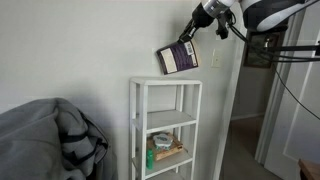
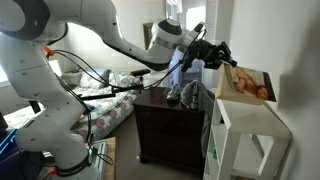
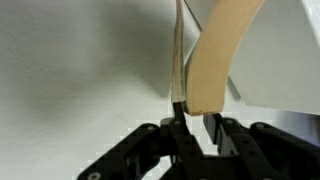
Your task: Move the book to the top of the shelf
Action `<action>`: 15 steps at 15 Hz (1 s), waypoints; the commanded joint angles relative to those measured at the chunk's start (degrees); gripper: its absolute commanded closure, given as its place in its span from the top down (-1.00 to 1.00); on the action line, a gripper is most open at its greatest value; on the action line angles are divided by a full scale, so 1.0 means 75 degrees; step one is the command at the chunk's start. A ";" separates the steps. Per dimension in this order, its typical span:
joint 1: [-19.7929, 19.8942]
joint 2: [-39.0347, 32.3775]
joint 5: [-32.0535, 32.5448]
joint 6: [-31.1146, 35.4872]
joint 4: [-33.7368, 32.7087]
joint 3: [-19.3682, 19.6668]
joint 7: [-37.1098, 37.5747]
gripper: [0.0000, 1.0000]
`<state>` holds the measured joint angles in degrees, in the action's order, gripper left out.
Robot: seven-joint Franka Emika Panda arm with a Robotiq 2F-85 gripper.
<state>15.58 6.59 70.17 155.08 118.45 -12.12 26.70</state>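
I should now lower and tip the book, because the book's lower edge (image 1: 181, 71) is hanging over the shelf's clear top board (image 2: 254, 118). I should let go once the book rests there.
The book (image 1: 178, 57) hangs tilted in the air above the white shelf (image 1: 166, 84), its dark purple cover facing one exterior view. In the other exterior view it shows a pale reddish cover (image 2: 249, 84) just above the shelf's top board (image 2: 255, 115). My gripper (image 1: 190, 32) is shut on the book's upper corner. In the wrist view the tan page edges (image 3: 215, 50) rise from between my fingers (image 3: 196, 112), with the white wall behind.
Lower shelf tiers hold pale tan flat items with a green object (image 1: 166, 152). A grey heap of cloth (image 1: 50, 140) lies beside the shelf. A dark wooden cabinet (image 2: 172, 125) stands next to the shelf. A doorway (image 1: 258, 90) is beyond.
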 commanded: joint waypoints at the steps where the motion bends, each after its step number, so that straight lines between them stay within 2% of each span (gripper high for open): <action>1: 0.0014 -0.0600 0.0935 -0.0240 -0.0428 -0.0158 0.0670 -0.87; 6: -0.0059 -0.1197 0.1655 -0.0367 -0.0678 -0.0161 0.1252 -0.87; 13: -0.0274 -0.1751 0.1647 -0.0349 -0.0996 -0.0256 0.1699 -0.86; 15: -0.0334 -0.1914 0.1874 -0.0361 -0.1089 -0.0226 0.2036 -0.85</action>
<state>13.70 -4.73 80.56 152.91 112.98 -13.66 37.52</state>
